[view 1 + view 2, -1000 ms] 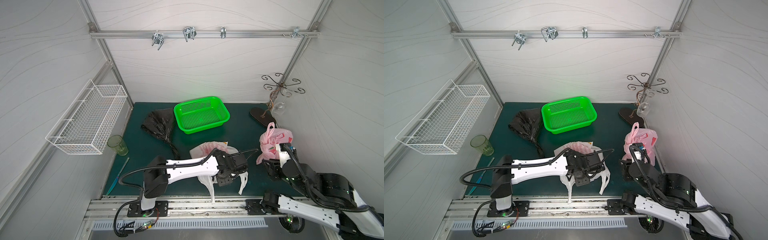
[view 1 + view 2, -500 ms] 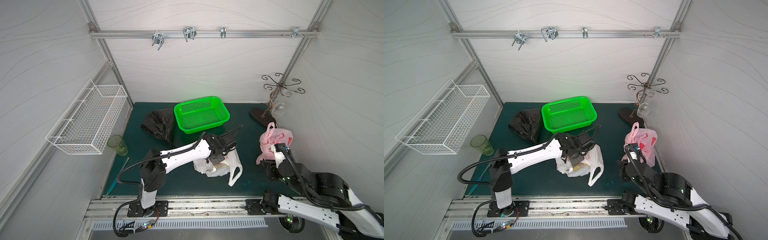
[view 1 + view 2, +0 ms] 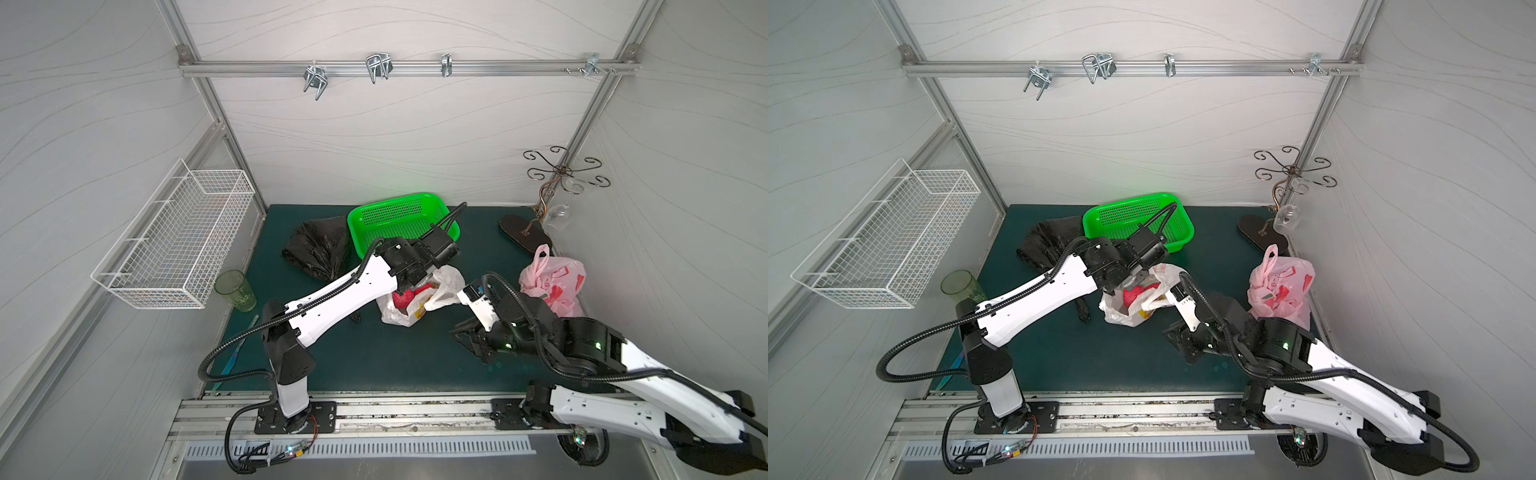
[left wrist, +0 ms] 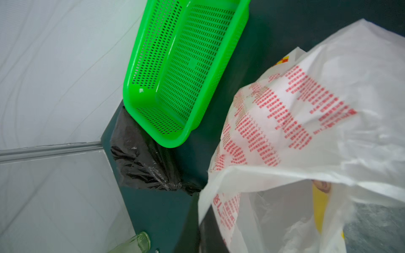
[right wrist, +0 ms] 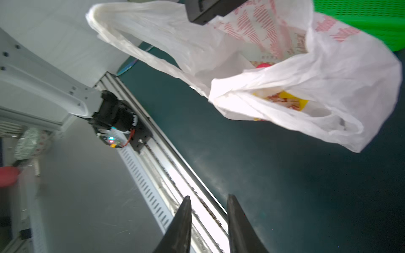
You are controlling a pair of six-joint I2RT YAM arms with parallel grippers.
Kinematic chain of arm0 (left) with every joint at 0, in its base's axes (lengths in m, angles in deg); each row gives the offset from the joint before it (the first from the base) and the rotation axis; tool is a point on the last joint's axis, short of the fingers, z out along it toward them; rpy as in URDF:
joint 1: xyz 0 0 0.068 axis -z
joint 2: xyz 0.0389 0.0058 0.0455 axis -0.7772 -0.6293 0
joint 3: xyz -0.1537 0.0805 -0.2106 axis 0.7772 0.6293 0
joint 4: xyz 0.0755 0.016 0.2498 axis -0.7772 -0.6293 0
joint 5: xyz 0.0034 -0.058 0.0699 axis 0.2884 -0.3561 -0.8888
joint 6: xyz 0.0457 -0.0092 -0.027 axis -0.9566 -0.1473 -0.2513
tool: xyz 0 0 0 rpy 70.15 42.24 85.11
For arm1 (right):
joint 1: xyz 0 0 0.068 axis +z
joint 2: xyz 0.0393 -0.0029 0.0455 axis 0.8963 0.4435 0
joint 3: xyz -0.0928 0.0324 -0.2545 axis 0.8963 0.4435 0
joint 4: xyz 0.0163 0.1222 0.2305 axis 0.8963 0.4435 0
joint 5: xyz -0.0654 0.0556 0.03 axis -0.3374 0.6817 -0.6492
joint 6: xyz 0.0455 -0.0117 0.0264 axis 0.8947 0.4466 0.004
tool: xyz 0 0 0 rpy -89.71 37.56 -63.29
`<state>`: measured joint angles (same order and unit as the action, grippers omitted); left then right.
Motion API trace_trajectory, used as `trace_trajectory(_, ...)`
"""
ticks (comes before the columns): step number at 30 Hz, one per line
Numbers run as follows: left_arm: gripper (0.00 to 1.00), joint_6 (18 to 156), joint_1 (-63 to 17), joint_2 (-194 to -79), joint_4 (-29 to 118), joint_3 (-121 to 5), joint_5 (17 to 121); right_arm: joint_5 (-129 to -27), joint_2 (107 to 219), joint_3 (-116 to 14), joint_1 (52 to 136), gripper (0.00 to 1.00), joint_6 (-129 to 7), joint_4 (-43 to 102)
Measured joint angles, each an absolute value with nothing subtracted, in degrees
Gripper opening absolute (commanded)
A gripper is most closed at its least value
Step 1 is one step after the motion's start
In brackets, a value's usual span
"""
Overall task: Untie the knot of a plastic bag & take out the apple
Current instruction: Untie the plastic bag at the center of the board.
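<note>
The white bag's loose flap [image 3: 444, 287] hangs across the bag's opening in front of the apple [image 3: 405, 299], so the robot's left gripper should pull the bag's rim back while the right gripper reaches in.
A white plastic bag [image 3: 446, 286] [image 3: 1117, 311] with red print hangs just above the green mat, mid-table. My left gripper [image 3: 419, 279] [image 3: 1133, 283] is shut on its upper edge, and in the left wrist view the bag [image 4: 306, 122] drapes over the fingers. The mouth gapes, a handle [image 5: 135, 32] hangs loose, and I see no knot. A red round apple [image 3: 404, 298] [image 3: 1135, 294] [image 5: 263, 65] shows inside, beside a yellow packet [image 5: 282, 99]. My right gripper [image 5: 208, 198] [image 3: 467, 343] is partly open and empty, high over the mat to the bag's front right.
A green basket [image 3: 403, 220] stands just behind the bag, with a tied black bag [image 3: 320, 249] to its left. A knotted pink bag [image 3: 552, 282] lies at the right wall, behind it a hook stand [image 3: 525, 237]. A green cup [image 3: 235, 291] stands far left.
My left gripper shut on the white bag and carried it from the mat's front edge back towards the green basket. The right arm swung from the pink bag towards the white one, its jaws narrowing.
</note>
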<state>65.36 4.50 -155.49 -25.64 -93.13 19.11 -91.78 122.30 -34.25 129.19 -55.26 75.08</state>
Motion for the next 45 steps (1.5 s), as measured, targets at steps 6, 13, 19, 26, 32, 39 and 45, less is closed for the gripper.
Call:
trace_trajectory(6,0.00,68.4,4.5,-155.4,-30.0,-93.5,15.0,-83.5,127.4,-33.4,125.3,0.00,-55.4,65.7)
trace_trajectory(13,0.00,71.2,4.4,-153.9,-31.8,-93.5,14.7,-76.5,132.7,-31.8,117.5,0.00,-51.3,58.7)
trace_trajectory(19,0.00,74.7,3.3,-149.6,-26.9,-87.8,25.7,-72.7,133.2,-27.5,113.6,0.00,-46.9,51.5)
trace_trajectory(26,0.00,79.2,2.6,-146.1,-20.8,-81.0,37.3,-71.2,139.8,-28.0,110.8,0.00,-42.0,46.2)
trace_trajectory(32,0.00,82.0,2.2,-145.0,-17.2,-78.0,41.8,-71.7,144.6,-31.3,110.8,0.00,-39.8,45.7)
trace_trajectory(39,0.00,83.5,1.0,-143.1,-14.7,-74.8,44.0,-73.6,151.9,-34.4,110.8,0.00,-38.4,46.0)
trace_trajectory(45,0.00,83.5,1.5,-142.2,-12.3,-73.8,46.3,-82.9,156.8,-36.5,111.0,0.00,-37.7,49.0)
